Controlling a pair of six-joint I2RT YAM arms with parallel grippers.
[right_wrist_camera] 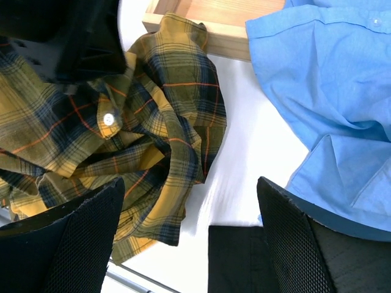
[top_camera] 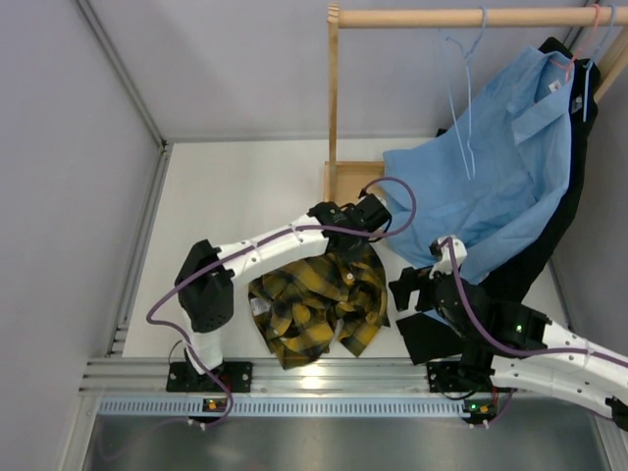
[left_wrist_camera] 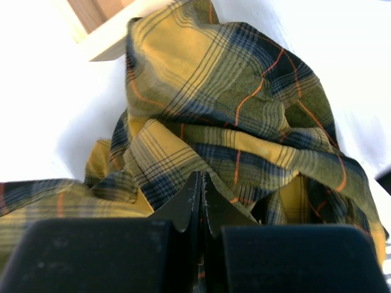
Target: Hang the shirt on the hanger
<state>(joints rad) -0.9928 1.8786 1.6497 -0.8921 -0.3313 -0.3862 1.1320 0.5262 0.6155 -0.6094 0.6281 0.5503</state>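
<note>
My right gripper should also take the shirt's end (right_wrist_camera: 186,76) near the rack base, because the plaid shirt lies crumpled (top_camera: 312,306) with only my left gripper at its far edge.
The yellow and black plaid shirt (top_camera: 314,304) lies crumpled on the white table in front of the arms. One end of it reaches the wooden rack base. It also shows in the left wrist view (left_wrist_camera: 232,110) and the right wrist view (right_wrist_camera: 153,140). My left gripper (top_camera: 358,231) (left_wrist_camera: 201,183) is shut at the shirt's far edge, with a sliver of plaid cloth between its jaws. My right gripper (top_camera: 412,289) (right_wrist_camera: 189,183) is open and empty, above bare table just right of the shirt. The pale blue hanger (top_camera: 461,88) hangs on the wooden rod, apart from both grippers.
A wooden rack (top_camera: 334,118) stands at the back, its base (right_wrist_camera: 214,18) touching the shirt. A light blue shirt (top_camera: 491,186) (right_wrist_camera: 330,91) on a pink hanger (top_camera: 579,49) drapes onto the table. A black garment (top_camera: 432,339) (right_wrist_camera: 238,256) lies under my right gripper.
</note>
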